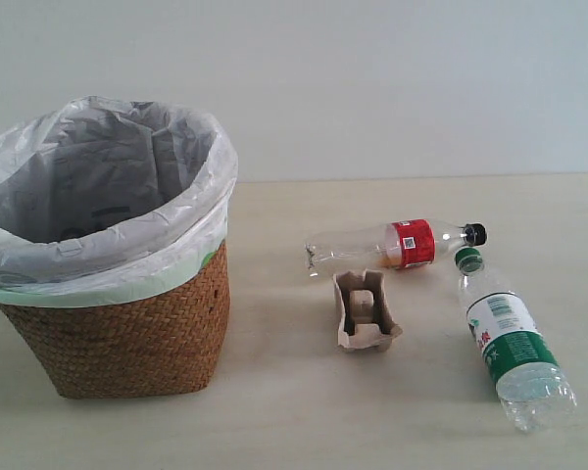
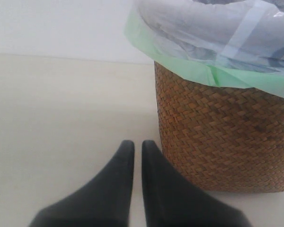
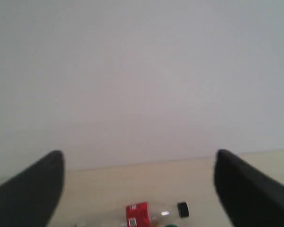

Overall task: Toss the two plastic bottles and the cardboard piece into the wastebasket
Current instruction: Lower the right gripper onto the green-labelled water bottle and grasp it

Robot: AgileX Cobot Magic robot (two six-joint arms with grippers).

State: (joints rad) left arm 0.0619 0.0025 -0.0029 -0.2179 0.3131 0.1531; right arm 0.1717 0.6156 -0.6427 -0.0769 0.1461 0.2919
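My open right gripper should carry on going down toward the larger bottle's label (image 1: 505, 323) and close across it, as that label lies clear of the cardboard piece (image 1: 366, 311).
The wicker wastebasket (image 1: 127, 333) with its plastic liner stands at the left of the table. The smaller bottle (image 1: 397, 245), red label and black cap, lies on its side in the middle. The larger bottle (image 1: 510, 348), green cap and green-white label, lies to its right. The cardboard piece (image 1: 365, 311) sits in front of the smaller bottle, left of the larger. Neither gripper shows in the exterior view. My left gripper (image 2: 137, 147) is shut and empty, low beside the wastebasket (image 2: 227, 142). My right gripper (image 3: 139, 163) is open and empty, with the smaller bottle (image 3: 138, 215) beyond it.
A pale wall runs behind the light wooden table (image 1: 392, 411). The wastebasket's bag (image 1: 98, 196) folds wide over the rim. Bare tabletop lies between the wastebasket and the cardboard piece.
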